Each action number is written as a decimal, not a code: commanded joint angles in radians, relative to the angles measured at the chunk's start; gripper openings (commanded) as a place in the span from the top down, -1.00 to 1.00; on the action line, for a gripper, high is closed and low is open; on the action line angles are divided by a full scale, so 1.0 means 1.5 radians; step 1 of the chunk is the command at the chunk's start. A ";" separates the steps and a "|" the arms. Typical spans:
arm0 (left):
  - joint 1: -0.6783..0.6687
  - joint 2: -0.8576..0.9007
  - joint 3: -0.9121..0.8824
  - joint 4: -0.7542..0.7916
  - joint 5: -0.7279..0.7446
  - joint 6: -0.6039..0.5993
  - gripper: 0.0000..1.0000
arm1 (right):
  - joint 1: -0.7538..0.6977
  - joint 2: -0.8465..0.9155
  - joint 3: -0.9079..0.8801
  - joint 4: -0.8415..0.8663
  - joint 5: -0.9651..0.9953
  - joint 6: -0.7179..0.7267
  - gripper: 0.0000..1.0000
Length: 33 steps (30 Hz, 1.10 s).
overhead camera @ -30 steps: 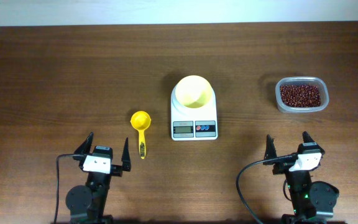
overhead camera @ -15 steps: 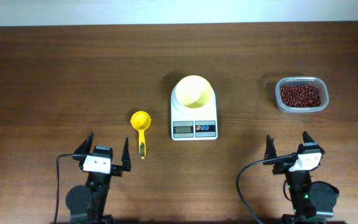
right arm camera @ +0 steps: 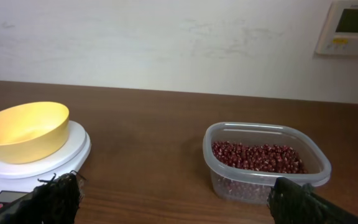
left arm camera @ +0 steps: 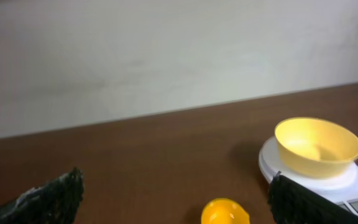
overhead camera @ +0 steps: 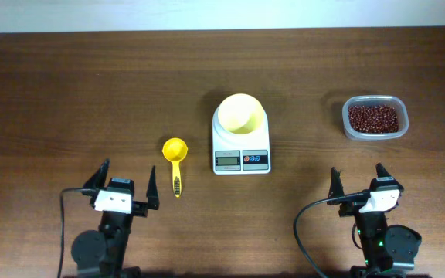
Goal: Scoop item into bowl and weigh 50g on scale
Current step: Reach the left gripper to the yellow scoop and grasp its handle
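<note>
Next, my left gripper takes the scoop (overhead camera: 176, 171) by its cup (overhead camera: 174, 148) and points its handle toward my right gripper, because the scoop is far from the beans.
The pale yellow bowl (overhead camera: 242, 114) stands empty on the white scale (overhead camera: 241, 151) at the table's middle; both show in the left wrist view (left arm camera: 317, 146) and the right wrist view (right arm camera: 25, 132). The red-brown beans (overhead camera: 374, 118) fill a clear container (overhead camera: 375, 135) at the right, also in the right wrist view (right arm camera: 258, 158). A yellow scoop (overhead camera: 175, 158) lies left of the scale, its cup in the left wrist view (left arm camera: 225, 212). My left gripper (overhead camera: 123, 187) is open and empty near the front edge, just left of the scoop handle. My right gripper (overhead camera: 358, 182) is open and empty, in front of the container.
The brown wooden table (overhead camera: 91, 93) ends at a pale wall at the back. A wall-mounted control panel (right arm camera: 352, 26) shows in the right wrist view. Black cables run from both arm bases at the front edge.
My left gripper has risen slightly. The right arm and all objects have not moved.
</note>
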 commanded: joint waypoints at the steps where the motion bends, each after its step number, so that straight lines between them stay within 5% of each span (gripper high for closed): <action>1: 0.005 0.108 0.115 -0.028 0.003 0.012 -0.97 | 0.007 -0.006 -0.003 -0.004 0.006 0.002 -0.98; 7: 0.005 0.358 0.344 -0.165 0.010 0.027 -0.97 | 0.007 -0.006 -0.003 -0.005 0.006 0.002 -0.98; 17: 0.004 0.884 0.821 -0.591 0.008 0.067 -0.97 | 0.007 -0.006 -0.003 -0.005 0.006 0.002 -0.98; 23: -0.031 1.085 0.839 -0.625 -0.007 0.066 -0.97 | 0.007 -0.006 -0.003 -0.005 0.006 0.002 -0.98; 33: -0.072 1.183 0.837 -0.600 -0.054 0.046 -0.97 | 0.007 -0.006 -0.003 -0.005 0.006 0.002 -0.98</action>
